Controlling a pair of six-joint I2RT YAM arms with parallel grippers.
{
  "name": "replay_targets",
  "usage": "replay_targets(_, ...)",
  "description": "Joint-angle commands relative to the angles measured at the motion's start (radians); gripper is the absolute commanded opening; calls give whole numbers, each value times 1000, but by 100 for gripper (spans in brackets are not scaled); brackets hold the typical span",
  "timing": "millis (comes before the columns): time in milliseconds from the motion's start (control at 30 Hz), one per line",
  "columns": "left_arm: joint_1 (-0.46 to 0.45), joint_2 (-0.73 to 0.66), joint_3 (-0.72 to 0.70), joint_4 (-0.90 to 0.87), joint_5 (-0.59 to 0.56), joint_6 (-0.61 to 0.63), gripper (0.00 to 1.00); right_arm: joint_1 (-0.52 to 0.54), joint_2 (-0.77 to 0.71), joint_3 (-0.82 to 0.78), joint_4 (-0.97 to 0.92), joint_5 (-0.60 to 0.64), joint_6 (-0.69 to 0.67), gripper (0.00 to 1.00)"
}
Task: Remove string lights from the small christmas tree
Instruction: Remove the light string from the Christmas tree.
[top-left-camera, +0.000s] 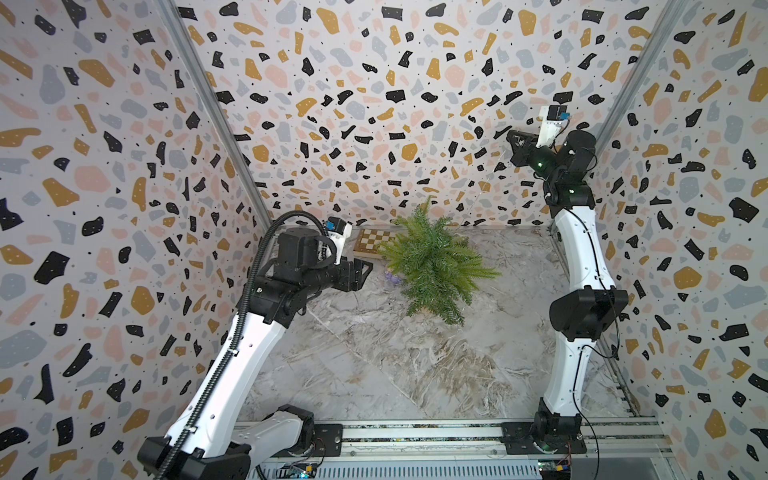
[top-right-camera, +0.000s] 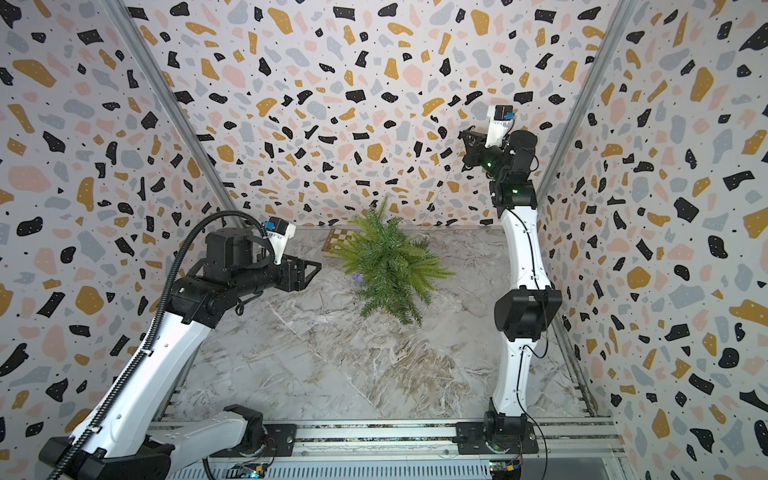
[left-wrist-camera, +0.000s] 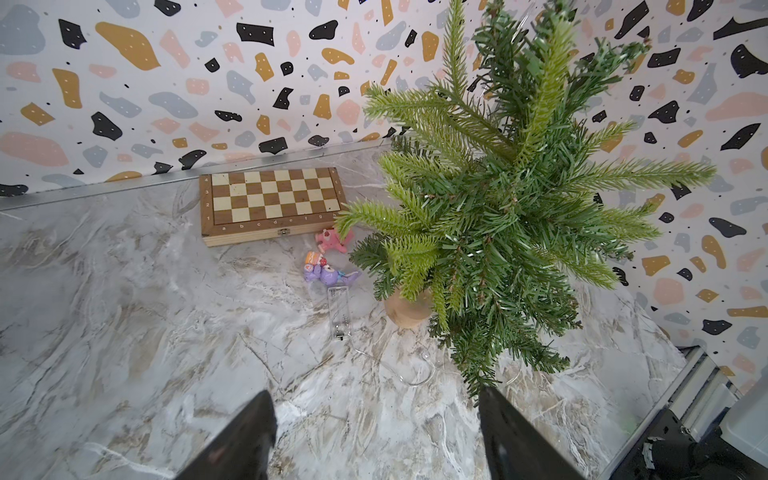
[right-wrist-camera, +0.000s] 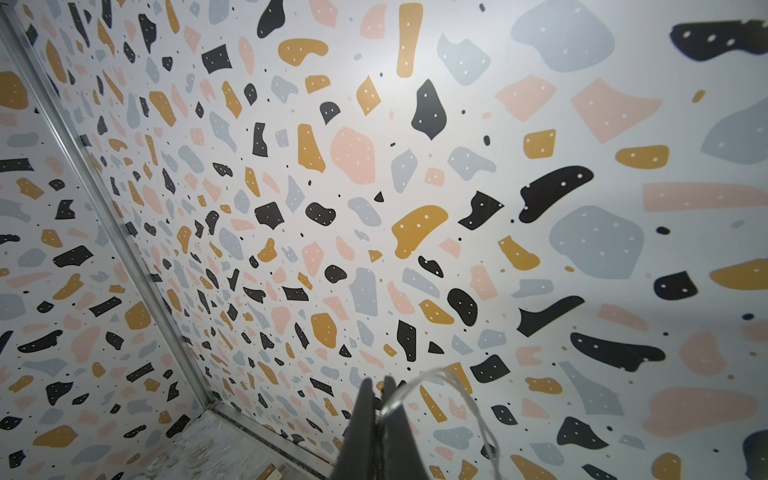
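Note:
My right gripper is already high, but the string lights still slant toward the tree. Next, I pull them toward the side (top-left-camera: 640, 160) before I lower them there.
The small christmas tree (top-left-camera: 432, 262) (top-right-camera: 390, 266) stands near the back of the marble table, its tan base (left-wrist-camera: 405, 309) showing under green branches in the left wrist view. My right gripper (top-left-camera: 513, 139) (right-wrist-camera: 378, 384) is raised high by the back wall, shut on the string lights (right-wrist-camera: 457, 376). The thin pale strand (top-left-camera: 484, 183) slants down from it toward the tree. More of the wire (left-wrist-camera: 411, 380) and a clear battery box (left-wrist-camera: 337, 311) lie on the table by the base. My left gripper (top-left-camera: 368, 270) (left-wrist-camera: 374, 392) hovers open, left of the tree, holding nothing.
A wooden chessboard (top-left-camera: 368, 241) (left-wrist-camera: 270, 203) lies against the back wall, left of the tree. A pink trinket (left-wrist-camera: 330, 241) and a purple one (left-wrist-camera: 326, 274) lie between board and tree. Patterned walls close three sides, and a rail (top-left-camera: 415, 432) runs along the front.

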Motion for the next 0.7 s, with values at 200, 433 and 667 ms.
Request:
replay_targets(200, 3, -14, 1, 5, -4, -8, 76, -28, -117, -31, -86, 101, -97, 0)
replay_targets(433, 2, -14, 5, -1, -4, -10, 76, -56, -160, -62, -105, 114, -120, 0)
replay_targets(667, 2, -14, 2, -1, -4, -12, 76, -61, -187, -70, -84, 92, -114, 0)
